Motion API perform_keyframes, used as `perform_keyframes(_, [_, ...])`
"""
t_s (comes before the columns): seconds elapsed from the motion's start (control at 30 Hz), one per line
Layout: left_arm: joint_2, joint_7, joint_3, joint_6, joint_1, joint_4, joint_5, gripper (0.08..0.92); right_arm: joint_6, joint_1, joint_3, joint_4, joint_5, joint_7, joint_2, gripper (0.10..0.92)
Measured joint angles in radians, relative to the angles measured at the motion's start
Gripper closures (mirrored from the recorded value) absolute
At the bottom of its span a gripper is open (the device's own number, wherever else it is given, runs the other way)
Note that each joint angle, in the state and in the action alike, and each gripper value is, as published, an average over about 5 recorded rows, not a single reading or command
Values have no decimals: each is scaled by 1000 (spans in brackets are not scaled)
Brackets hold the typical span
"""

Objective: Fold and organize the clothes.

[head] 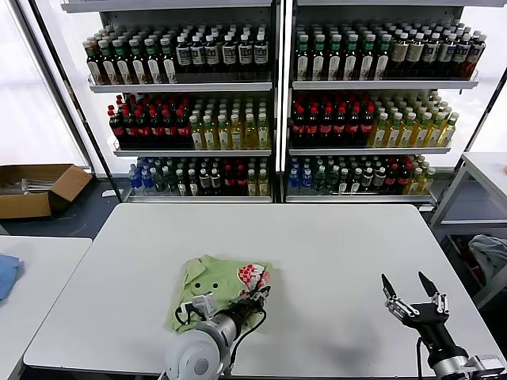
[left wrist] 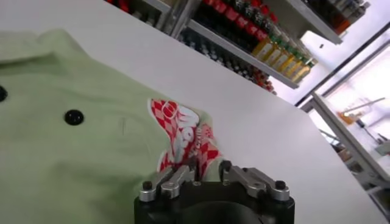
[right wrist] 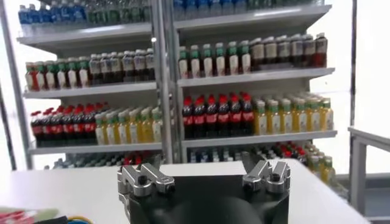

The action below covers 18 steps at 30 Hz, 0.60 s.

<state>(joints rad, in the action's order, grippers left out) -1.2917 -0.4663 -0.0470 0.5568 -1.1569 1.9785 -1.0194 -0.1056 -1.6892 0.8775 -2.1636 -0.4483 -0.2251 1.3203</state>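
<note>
My left gripper has the green shirt on its side, so it should back off and my right gripper should pull the printed corner toward the middle.
The clothes are one light green collared shirt with small dark buttons, lying folded into a rough square near the front of the white table. A red-and-white checkered print shows at its right corner. My left gripper sits low at that printed corner. In the left wrist view the left gripper has its fingers a little apart, with the print's edge right by them. My right gripper hovers open over bare table at the front right, far from the shirt and holding nothing.
Tall shelves of bottles stand behind the table. A cardboard box lies on the floor at the far left. A blue cloth rests on a side table at the left, and a grey-blue cloth lies at the right.
</note>
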Motion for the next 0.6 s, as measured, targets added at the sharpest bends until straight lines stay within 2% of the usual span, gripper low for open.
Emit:
perform_keyframes(0.3, [13, 27, -40, -17, -26, 101, -14, 401, -82, 40, -148, 17, 14, 56, -27, 203])
perform_keyframes(0.5, [48, 37, -155, -21, -66, 203, -28, 234, -150, 110, -323, 64, 14, 115, -22, 203])
perform_keyframes(0.6, [60, 39, -226, -21, -90, 248, -40, 188, -180, 156, -416, 104, 12, 140, -8, 203])
